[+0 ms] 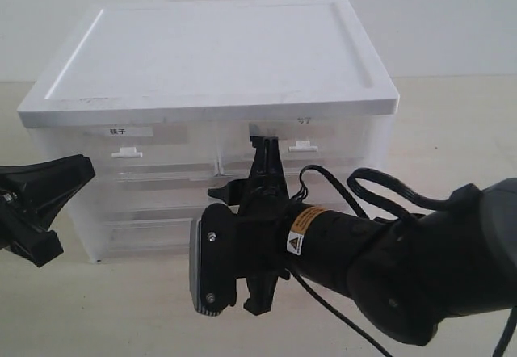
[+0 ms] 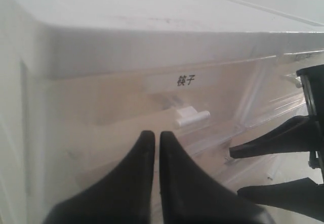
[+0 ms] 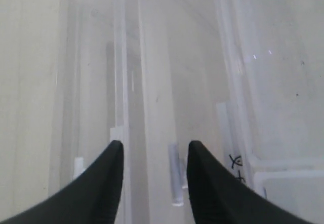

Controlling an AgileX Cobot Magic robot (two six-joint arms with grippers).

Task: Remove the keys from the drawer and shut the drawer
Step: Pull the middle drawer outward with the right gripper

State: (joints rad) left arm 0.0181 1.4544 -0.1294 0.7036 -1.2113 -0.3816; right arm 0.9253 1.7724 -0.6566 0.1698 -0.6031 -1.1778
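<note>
The white tab handle (image 3: 175,174) is on a full-width front between straight, parallel seams. I expect the translucent drawer (image 3: 161,92) to come straight out, level, when I pull.
The white cabinet (image 1: 218,58) stands at the middle of the table. Its lowest full-width translucent drawer (image 1: 145,229) sits flush with the front; its handle is hidden behind my right arm. The keys are not visible in any view. My right gripper (image 1: 265,151) (image 3: 154,145) is turned sideways, open and empty, just in front of the drawer fronts, with a white tab handle (image 3: 174,176) between its fingertips. My left gripper (image 1: 85,170) (image 2: 157,134) is shut on nothing, in front of the upper left half-width drawer (image 2: 152,107), below its tab handle (image 2: 192,116).
The upper right half-width drawer (image 1: 303,143) carries its own label and tab. The right gripper's fingers (image 2: 268,143) show at the edge of the left wrist view. Bare beige table (image 1: 452,131) lies to the cabinet's right and in front of it.
</note>
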